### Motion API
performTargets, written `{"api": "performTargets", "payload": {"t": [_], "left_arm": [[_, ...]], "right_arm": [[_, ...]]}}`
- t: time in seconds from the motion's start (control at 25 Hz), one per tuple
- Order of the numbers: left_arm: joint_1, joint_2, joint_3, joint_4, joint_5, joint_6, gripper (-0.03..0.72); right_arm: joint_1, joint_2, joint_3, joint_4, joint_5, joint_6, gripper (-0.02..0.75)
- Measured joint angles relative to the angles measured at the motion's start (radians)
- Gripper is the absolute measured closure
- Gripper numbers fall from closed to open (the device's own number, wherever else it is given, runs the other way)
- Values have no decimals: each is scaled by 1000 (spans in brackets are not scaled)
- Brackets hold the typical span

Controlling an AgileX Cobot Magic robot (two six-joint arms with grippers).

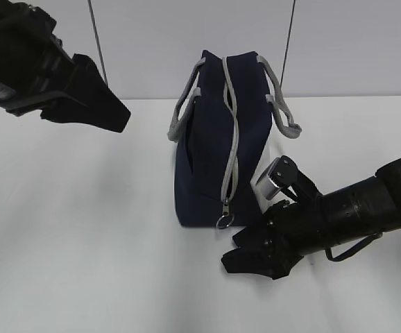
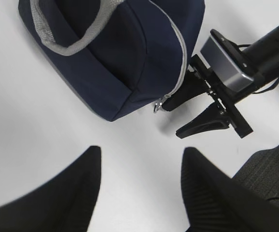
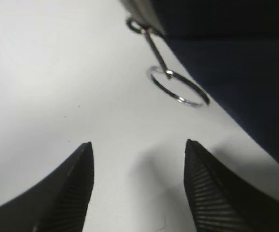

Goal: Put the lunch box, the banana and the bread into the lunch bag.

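I see the ring [image 1: 225, 220] hanging at the grey zipper's lower end [image 1: 226, 200], so the ring will travel up the whole track to the bag's top when I pull.
The navy-blue lunch bag [image 1: 218, 146] stands upright in the middle of the table with its grey zipper closed; it also shows in the left wrist view [image 2: 115, 53]. The zipper's metal ring pull [image 1: 225, 220] hangs at the bag's lower front and shows in the right wrist view [image 3: 178, 87]. My right gripper [image 1: 236, 251] is open and empty, low over the table just in front of the ring pull [image 2: 158, 105]. My left gripper [image 1: 121, 114] is open and empty, raised at the upper left. The lunch box, banana and bread are out of view.
The white table [image 1: 82, 229] spreads around the bag. Grey strap handles [image 1: 284, 104] hang off the bag's top on both sides. A grey chair or fabric edge [image 2: 270, 169] shows at the right of the left wrist view.
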Motion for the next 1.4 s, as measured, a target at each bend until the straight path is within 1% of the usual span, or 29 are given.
{"api": "performTargets", "payload": {"t": [0.24, 0.76, 1.12, 1.4], "left_arm": [[0, 0, 0, 0, 0, 0, 307], [0, 0, 0, 1, 1, 0, 307], [0, 0, 0, 4, 1, 0, 308], [0, 0, 0, 8, 1, 0, 308]], "right_arm": [[0, 0, 0, -5, 35, 2, 299], [0, -56, 0, 8, 19, 6, 299], [0, -56, 0, 84, -6, -28, 299], [0, -56, 0, 103, -8, -36, 299]]}}
